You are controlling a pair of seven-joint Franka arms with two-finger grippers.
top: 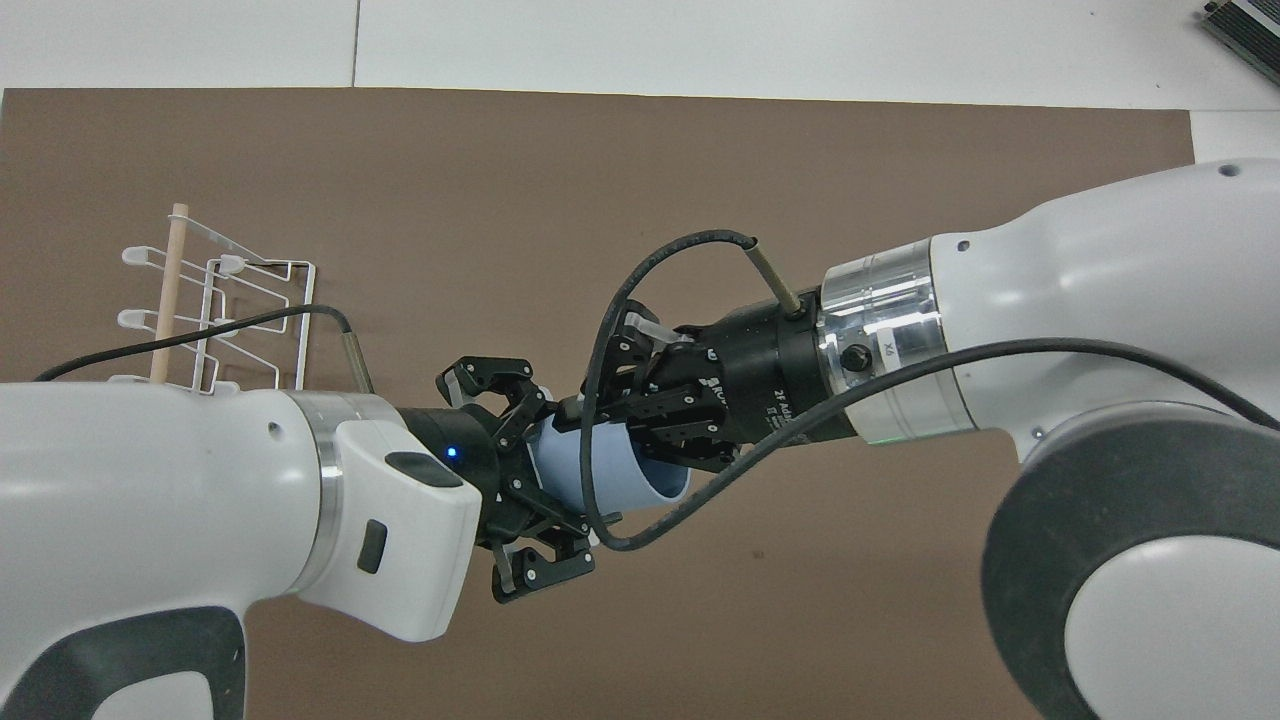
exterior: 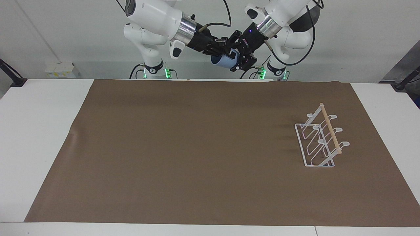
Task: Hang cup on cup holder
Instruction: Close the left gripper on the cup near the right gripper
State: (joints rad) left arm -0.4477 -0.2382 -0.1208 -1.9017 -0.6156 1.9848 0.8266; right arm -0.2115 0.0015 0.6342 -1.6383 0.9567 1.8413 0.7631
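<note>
The light-blue cup (top: 624,464) will hang at a tilt with its base up when I slide it over the tip of a peg, because the cup holder's white-tipped pegs (top: 233,264) slope upward.
The light-blue cup (exterior: 222,61) is held on its side high in the air over the robots' edge of the table, and it also shows in the overhead view (top: 612,472). My right gripper (exterior: 221,50) (top: 625,440) is shut on the cup at its rim end. My left gripper (exterior: 237,59) (top: 515,476) is open, its fingers spread around the cup's base end. The cup holder (exterior: 329,131) (top: 165,300), a white wire rack with a wooden rod, stands empty on the mat toward the left arm's end of the table.
A brown mat (exterior: 197,147) covers most of the white table (exterior: 39,131). Black cables loop from both wrists back along the arms (top: 600,500).
</note>
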